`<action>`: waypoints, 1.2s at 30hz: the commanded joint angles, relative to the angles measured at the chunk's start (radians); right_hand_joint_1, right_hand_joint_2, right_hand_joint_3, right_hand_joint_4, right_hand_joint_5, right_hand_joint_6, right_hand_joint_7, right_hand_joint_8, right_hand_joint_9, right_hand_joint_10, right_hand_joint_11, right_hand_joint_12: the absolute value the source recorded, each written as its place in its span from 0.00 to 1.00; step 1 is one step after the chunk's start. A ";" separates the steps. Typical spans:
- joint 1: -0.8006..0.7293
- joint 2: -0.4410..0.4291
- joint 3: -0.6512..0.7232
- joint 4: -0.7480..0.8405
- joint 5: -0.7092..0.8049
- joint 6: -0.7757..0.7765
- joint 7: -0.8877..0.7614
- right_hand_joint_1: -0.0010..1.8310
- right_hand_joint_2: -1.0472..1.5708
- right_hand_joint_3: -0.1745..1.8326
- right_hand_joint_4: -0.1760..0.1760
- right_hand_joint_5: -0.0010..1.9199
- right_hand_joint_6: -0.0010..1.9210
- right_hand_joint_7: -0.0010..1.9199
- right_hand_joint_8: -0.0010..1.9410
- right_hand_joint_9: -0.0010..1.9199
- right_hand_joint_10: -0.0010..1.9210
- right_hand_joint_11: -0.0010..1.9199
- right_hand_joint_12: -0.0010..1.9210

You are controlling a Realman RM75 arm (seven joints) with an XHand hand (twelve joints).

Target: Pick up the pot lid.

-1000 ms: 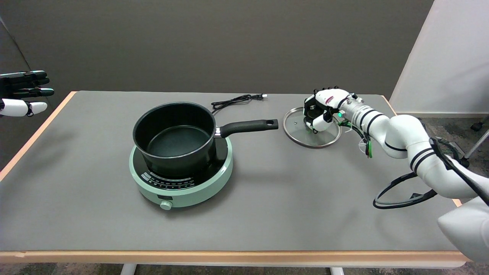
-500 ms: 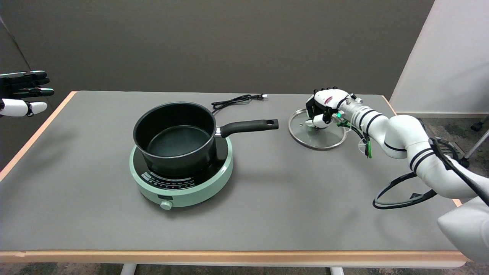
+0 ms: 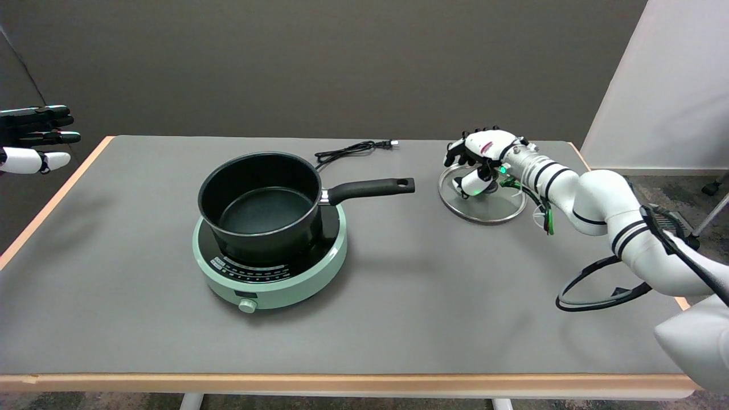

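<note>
My right hand (image 3: 483, 154) will make the pot lid (image 3: 493, 209) tip up steeply when I lift it, because the hand comes in at a slant over the hidden knob.
The glass pot lid (image 3: 484, 208) with a metal rim lies flat on the grey table (image 3: 398, 296) at the right rear, just right of the pot handle's tip. My right hand (image 3: 478, 162) hovers over the lid's middle and far side. Its dark fingertips (image 3: 455, 155) are raised and spread toward the left, while the white thumb (image 3: 470, 183) points down onto the glass. The lid's knob is hidden under the hand. I see nothing gripped between thumb and fingers.
A black saucepan (image 3: 259, 202) stands on a mint-green induction cooker (image 3: 273, 279) left of centre, its handle (image 3: 370, 188) pointing toward the lid. A black power cord (image 3: 350, 149) lies at the back. A cable loop (image 3: 598, 287) lies near the right edge. The idle left hand (image 3: 34, 136) hangs at the upper left.
The lid has slid to the right across the table. My fingers, curled over the knob before, have lifted and spread apart.
</note>
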 commanded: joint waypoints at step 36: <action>-0.219 0.096 0.172 0.202 -0.079 0.013 0.002 0.51 0.63 0.56 1.00 0.32 0.17 0.37 0.13 0.37 0.30 0.23 0.48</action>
